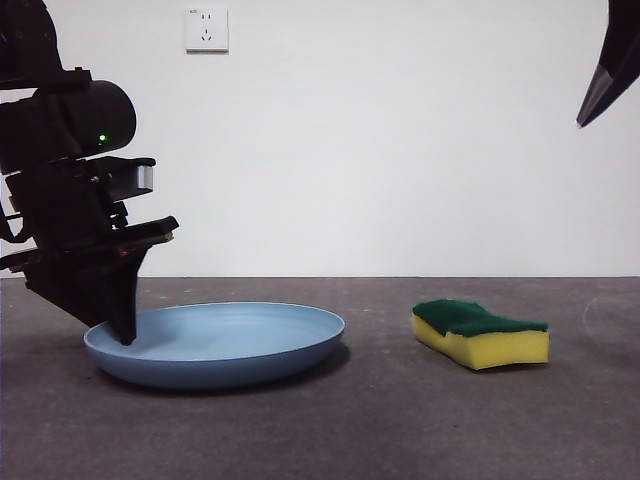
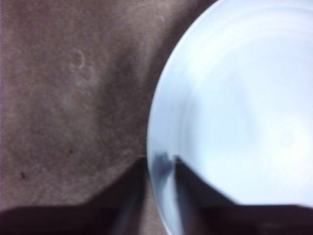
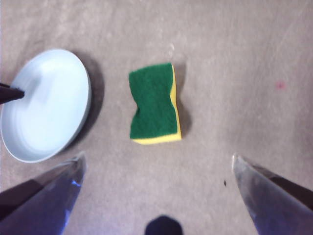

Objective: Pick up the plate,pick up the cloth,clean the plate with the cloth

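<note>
The green top goes in at a narrow waist (image 1: 472,318), so I expect the sponge (image 1: 482,336) to squash thin there and spread out at its end when I pick it up.
The light blue plate (image 1: 230,340) lies on the table at the left; it also shows as the plate (image 2: 234,107) and the plate (image 3: 46,105). My left gripper (image 1: 125,335) comes down on its left rim. In the left wrist view the left gripper (image 2: 160,159) has one jaw outside and one inside the rim, which fills the narrow gap between them. The sponge (image 1: 480,333), yellow with a green top, lies to the right of the plate. My right gripper (image 3: 157,155) hangs open high above the sponge (image 3: 154,104), holding nothing.
The dark grey table (image 1: 380,420) runs back to a white wall with a socket (image 1: 206,29). The right arm shows only as a dark tip (image 1: 605,80) at the top right corner. A black jaw tip of the left gripper (image 3: 12,93) reaches the plate's rim.
</note>
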Robot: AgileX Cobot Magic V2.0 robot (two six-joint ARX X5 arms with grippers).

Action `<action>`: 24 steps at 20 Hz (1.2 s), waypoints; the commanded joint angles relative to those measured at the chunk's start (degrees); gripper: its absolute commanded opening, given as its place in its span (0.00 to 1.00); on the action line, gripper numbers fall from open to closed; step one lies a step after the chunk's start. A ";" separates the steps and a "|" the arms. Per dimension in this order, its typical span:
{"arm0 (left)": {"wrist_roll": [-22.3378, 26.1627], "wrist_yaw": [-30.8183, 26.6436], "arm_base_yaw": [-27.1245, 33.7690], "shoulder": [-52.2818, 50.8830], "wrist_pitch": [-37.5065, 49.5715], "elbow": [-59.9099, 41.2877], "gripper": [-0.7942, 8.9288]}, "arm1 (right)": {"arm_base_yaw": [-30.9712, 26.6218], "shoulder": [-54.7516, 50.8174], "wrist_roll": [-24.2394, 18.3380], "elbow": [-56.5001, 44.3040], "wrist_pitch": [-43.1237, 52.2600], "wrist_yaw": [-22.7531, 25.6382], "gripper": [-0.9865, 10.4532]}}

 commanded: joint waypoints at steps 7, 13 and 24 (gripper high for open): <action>1.57 0.13 -0.50 -11.85 -2.34 -0.15 0.07 | 12.70 5.29 0.11 4.20 5.66 5.18 0.52; 1.73 0.11 -0.50 -21.40 -6.54 -0.15 0.07 | 21.84 20.20 -2.89 11.28 6.14 17.68 0.52; 2.75 0.13 -0.50 -28.39 -12.92 -0.15 0.07 | 23.08 41.18 -5.99 12.00 15.54 22.16 0.52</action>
